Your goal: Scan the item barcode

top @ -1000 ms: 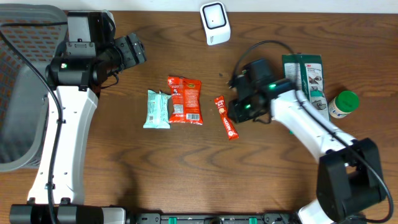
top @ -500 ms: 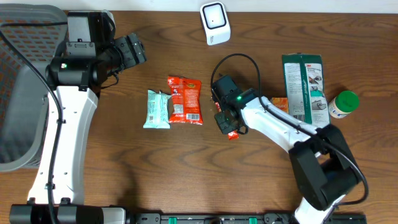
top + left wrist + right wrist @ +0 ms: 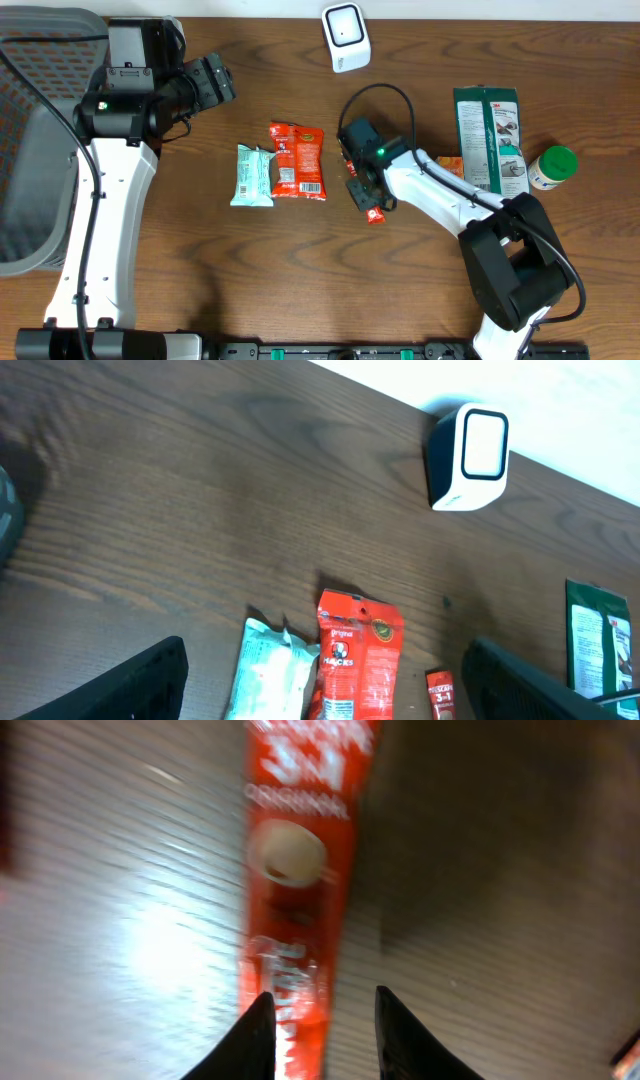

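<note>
The slim red sachet's (image 3: 291, 982) lower end (image 3: 375, 216) lies mostly between the open fingers of my right gripper, so I should close them on it next before lifting it to scan.
A slim red 3-in-1 sachet (image 3: 300, 870) lies flat on the wooden table, its lower end showing under my right arm (image 3: 374, 212). My right gripper (image 3: 325, 995) hovers right over it (image 3: 362, 185), jaws a little apart: the left fingertip overlaps the sachet's edge and the right fingertip stands on bare wood. The white barcode scanner (image 3: 345, 37) stands at the table's far edge and shows at the top of the left wrist view (image 3: 468, 444). My left gripper (image 3: 328, 650) hangs wide open and empty, high at the left (image 3: 215, 82).
A red snack packet (image 3: 298, 160) and a mint-green packet (image 3: 253, 176) lie left of the sachet. A green package (image 3: 490, 138), an orange item (image 3: 450, 168) and a green-capped bottle (image 3: 552, 166) sit at the right. A grey plastic basket (image 3: 30, 150) stands at the left edge.
My right gripper has come down to just above the sachet. The left arm has not moved.
</note>
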Robot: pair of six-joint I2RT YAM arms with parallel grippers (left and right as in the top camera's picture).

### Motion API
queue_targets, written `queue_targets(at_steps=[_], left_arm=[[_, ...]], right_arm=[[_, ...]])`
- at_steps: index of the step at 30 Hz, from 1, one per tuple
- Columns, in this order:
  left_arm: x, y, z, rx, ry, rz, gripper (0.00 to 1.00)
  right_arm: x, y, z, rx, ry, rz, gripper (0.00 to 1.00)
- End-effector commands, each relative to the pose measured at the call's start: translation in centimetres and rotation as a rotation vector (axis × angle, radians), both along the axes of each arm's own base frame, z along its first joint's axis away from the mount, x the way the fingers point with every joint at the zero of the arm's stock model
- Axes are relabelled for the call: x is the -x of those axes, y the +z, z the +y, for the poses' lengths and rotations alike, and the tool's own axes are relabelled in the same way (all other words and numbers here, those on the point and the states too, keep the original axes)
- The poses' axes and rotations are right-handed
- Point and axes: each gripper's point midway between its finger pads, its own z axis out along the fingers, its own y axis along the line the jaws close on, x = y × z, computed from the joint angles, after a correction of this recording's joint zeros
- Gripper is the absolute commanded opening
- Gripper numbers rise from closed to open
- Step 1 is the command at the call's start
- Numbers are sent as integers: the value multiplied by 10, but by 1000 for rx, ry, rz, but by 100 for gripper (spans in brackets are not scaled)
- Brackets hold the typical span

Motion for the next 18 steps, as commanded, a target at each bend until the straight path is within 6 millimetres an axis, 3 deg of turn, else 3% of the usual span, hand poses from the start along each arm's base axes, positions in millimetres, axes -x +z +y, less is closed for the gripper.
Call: queue_targets(at_steps=[1, 7, 18], left_arm=[[1, 4, 2, -7, -1, -10, 88], [1, 4, 2, -7, -1, -10, 88], [1, 4, 2, -7, -1, -10, 88]], right_arm=[[-9, 28, 24, -104, 28, 2, 29], [5, 23, 17, -88, -56, 56, 31], [13, -21, 0, -57, -93, 12, 34]])
